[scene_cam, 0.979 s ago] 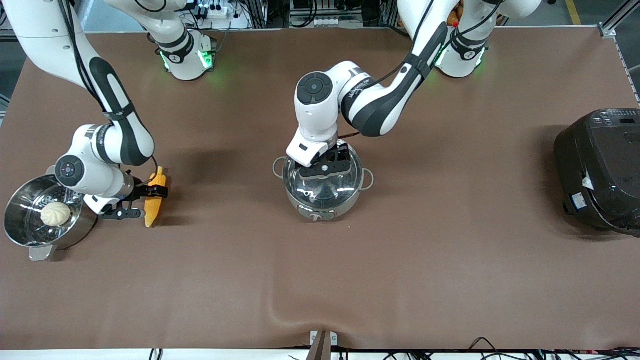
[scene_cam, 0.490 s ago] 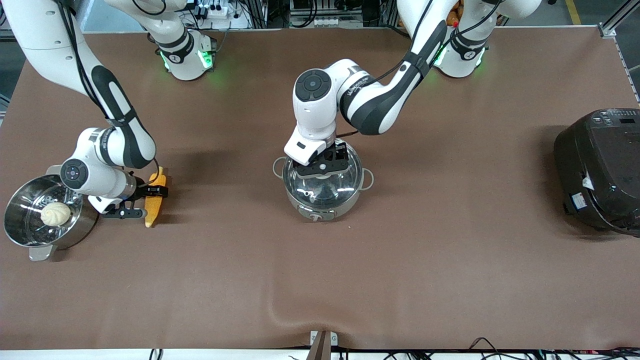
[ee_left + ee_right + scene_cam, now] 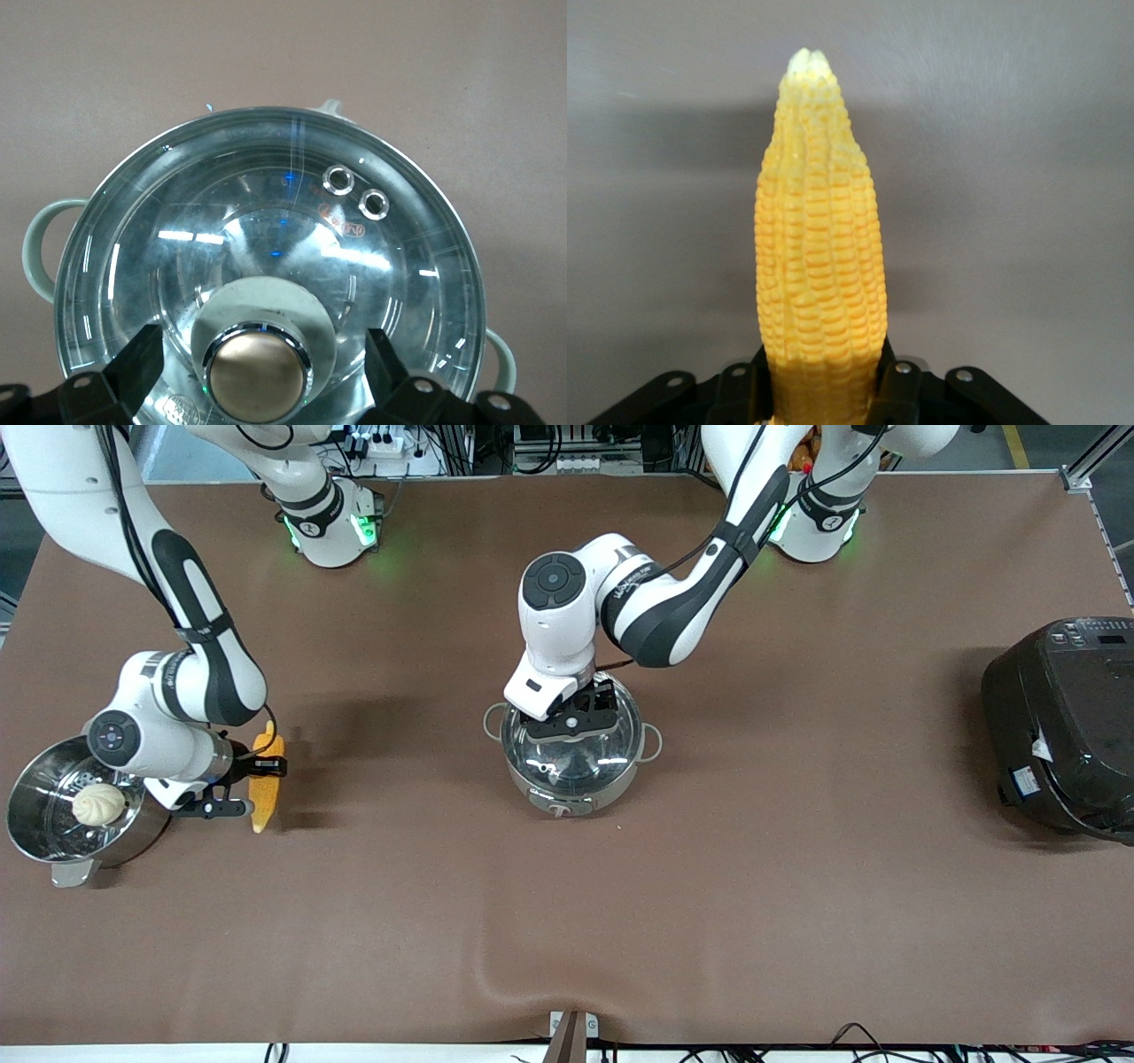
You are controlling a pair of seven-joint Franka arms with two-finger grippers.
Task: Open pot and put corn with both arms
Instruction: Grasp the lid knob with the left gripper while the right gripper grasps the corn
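The glass lid (image 3: 569,759) keeps the corn out of the pot, so my left gripper should first raise it by its knob (image 3: 257,376) and put it near the cooker.
The steel pot (image 3: 571,775) stands mid-table with its glass lid (image 3: 266,221) on. My left gripper (image 3: 573,722) hangs over the lid, also seen in the left wrist view (image 3: 261,376). It is open, with one black finger (image 3: 133,367) on each side of the coppery knob (image 3: 259,376), apart from it. My right gripper (image 3: 252,786) is shut on the yellow corn (image 3: 266,748) near the right arm's end of the table. In the right wrist view the corn (image 3: 819,239) sticks out from the gripper (image 3: 824,390), its pointed tip away from the fingers, above its shadow.
A perforated steel steamer basket (image 3: 35,833) with a pale bun (image 3: 99,803) stands beside the right gripper at the right arm's end. A large black cooker (image 3: 1063,726) stands at the left arm's end. A brown mat covers the table.
My right gripper has stayed almost in place, closed on the corn. The left gripper has barely moved over the lid.
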